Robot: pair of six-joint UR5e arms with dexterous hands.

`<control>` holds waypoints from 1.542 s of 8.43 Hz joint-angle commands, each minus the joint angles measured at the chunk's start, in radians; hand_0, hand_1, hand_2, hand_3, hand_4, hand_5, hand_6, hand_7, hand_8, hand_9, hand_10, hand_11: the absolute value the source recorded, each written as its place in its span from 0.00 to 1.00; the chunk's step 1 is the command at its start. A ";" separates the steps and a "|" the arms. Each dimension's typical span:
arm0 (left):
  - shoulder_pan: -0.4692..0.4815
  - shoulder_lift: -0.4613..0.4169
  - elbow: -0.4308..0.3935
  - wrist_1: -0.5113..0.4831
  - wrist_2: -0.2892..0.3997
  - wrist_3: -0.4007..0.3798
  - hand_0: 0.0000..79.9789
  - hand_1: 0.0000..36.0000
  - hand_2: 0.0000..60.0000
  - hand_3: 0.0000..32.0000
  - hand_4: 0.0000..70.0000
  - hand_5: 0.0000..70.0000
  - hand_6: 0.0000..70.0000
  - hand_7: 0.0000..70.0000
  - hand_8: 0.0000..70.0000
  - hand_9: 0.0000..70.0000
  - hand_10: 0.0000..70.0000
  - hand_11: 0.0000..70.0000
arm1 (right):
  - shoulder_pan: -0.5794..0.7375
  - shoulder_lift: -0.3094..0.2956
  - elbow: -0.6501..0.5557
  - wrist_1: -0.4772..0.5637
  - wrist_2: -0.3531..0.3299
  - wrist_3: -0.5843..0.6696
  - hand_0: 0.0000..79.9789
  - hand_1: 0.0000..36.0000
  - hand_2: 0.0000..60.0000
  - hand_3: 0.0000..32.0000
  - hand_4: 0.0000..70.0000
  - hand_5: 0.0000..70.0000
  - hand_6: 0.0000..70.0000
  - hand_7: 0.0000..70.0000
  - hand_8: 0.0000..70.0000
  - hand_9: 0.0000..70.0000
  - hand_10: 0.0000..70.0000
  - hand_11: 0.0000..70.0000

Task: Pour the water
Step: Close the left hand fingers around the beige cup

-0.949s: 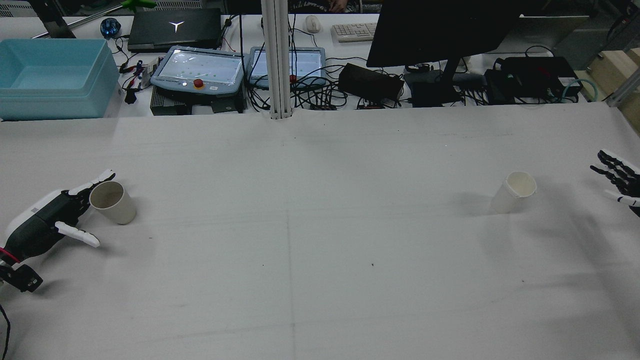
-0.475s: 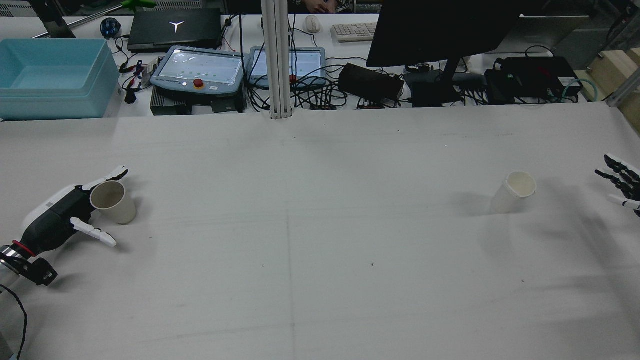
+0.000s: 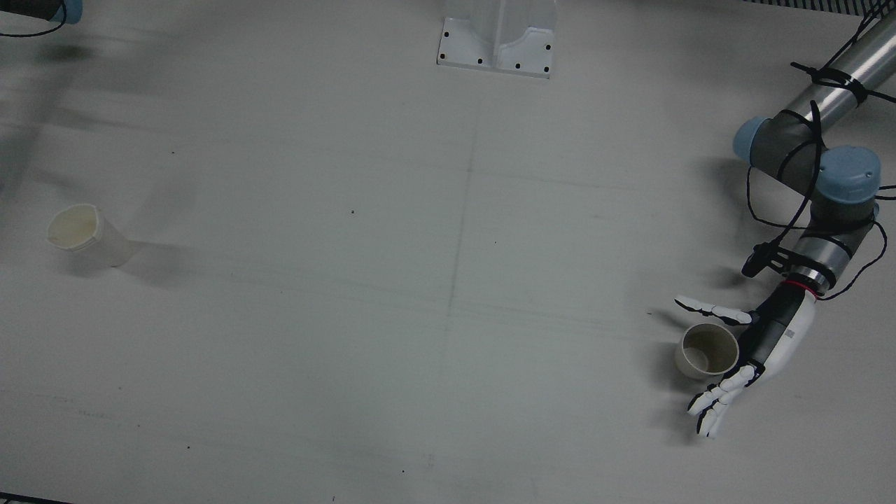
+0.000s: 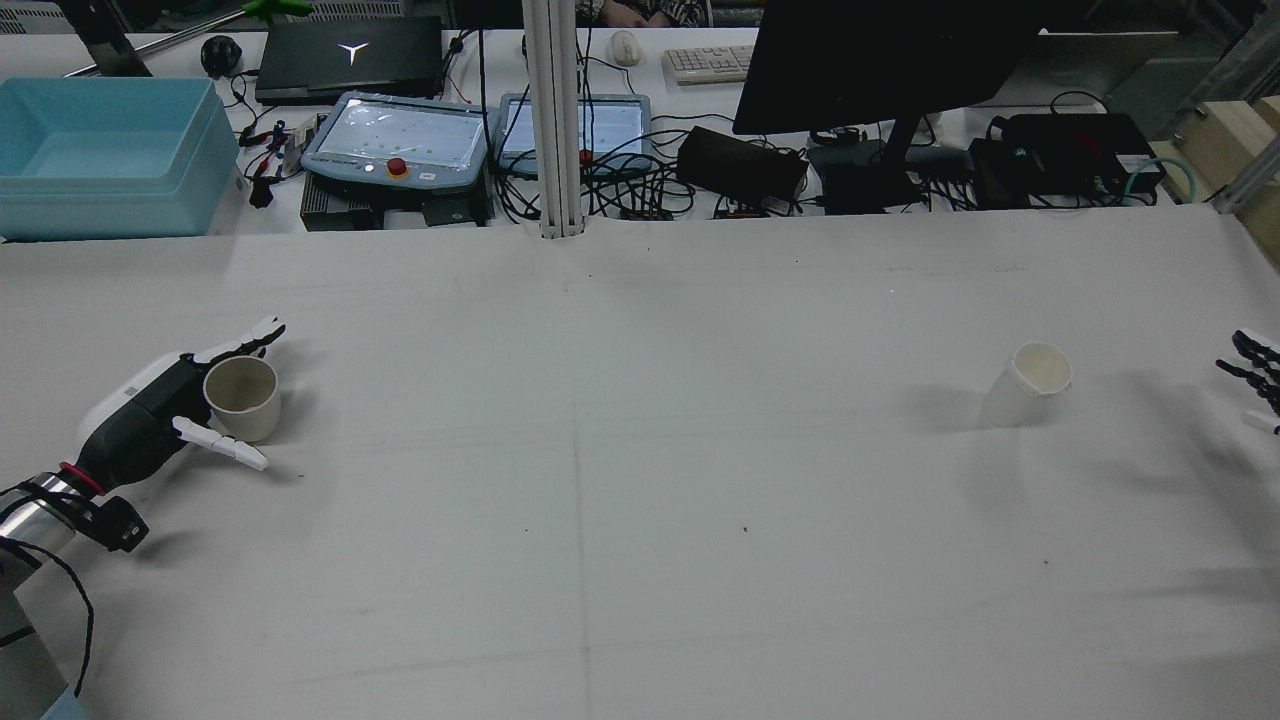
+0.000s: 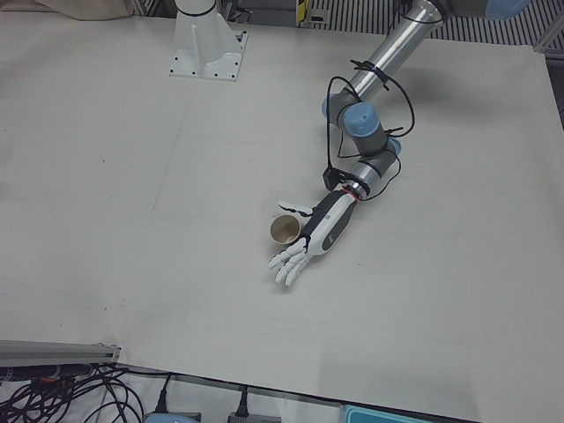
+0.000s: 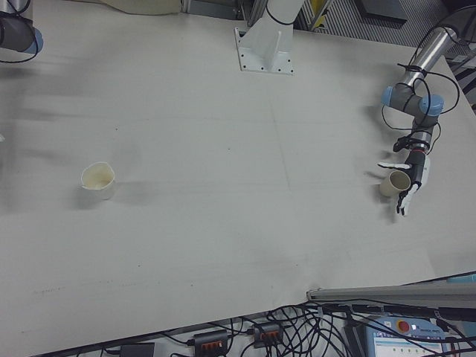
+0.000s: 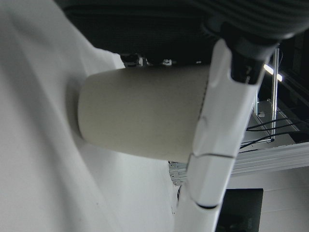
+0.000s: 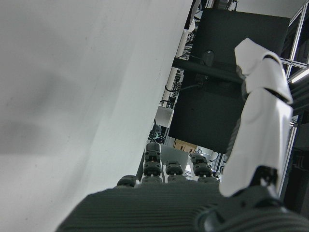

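Observation:
I expect the white cup (image 3: 92, 238) to bend inward at its opening when I lift it in my right gripper, because its open rim (image 3: 96, 221) looks thin.
A beige paper cup (image 4: 241, 398) stands upright at the table's left side in the rear view. My left hand (image 4: 160, 410) is open, its palm against the cup's side, fingers (image 4: 245, 343) stretched past it on the far side and the thumb on the near side. The front view shows the same cup (image 3: 705, 350) and left hand (image 3: 759, 343). In the left hand view the cup (image 7: 140, 113) takes up the middle of the frame. A white paper cup (image 4: 1030, 383) stands alone at the right. My right hand (image 4: 1258, 385) is open at the rear view's right edge, well clear of it.
Behind the table's far edge are a blue bin (image 4: 100, 155), two teach pendants (image 4: 400, 140), a monitor (image 4: 880, 60) and tangled cables. A white post (image 4: 555, 120) rises at the middle of that edge.
My left hand has advanced rightward and away from the camera, closing in around the beige cup, which shifted slightly the same way. My right hand has drifted further toward the right edge.

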 commanded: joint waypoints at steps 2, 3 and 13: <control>0.053 -0.016 0.001 0.070 -0.090 -0.055 1.00 1.00 0.00 0.00 0.51 1.00 0.17 0.12 0.02 0.00 0.07 0.16 | 0.001 0.000 -0.030 0.021 0.000 0.002 0.65 0.66 0.35 0.00 0.00 0.11 0.12 0.00 0.17 0.21 0.00 0.00; 0.052 -0.016 0.001 0.075 -0.090 -0.060 1.00 1.00 0.00 0.00 0.63 1.00 0.19 0.16 0.03 0.01 0.09 0.19 | 0.007 0.001 -0.027 0.021 0.000 0.011 0.65 0.66 0.35 0.00 0.00 0.11 0.12 0.00 0.17 0.21 0.00 0.00; 0.040 0.044 -0.210 0.335 -0.089 -0.310 1.00 1.00 1.00 0.00 1.00 1.00 0.23 0.22 0.04 0.02 0.09 0.19 | 0.011 0.016 0.128 0.001 -0.002 -0.055 0.73 0.81 0.47 0.00 0.10 0.14 0.27 0.25 0.18 0.21 0.00 0.00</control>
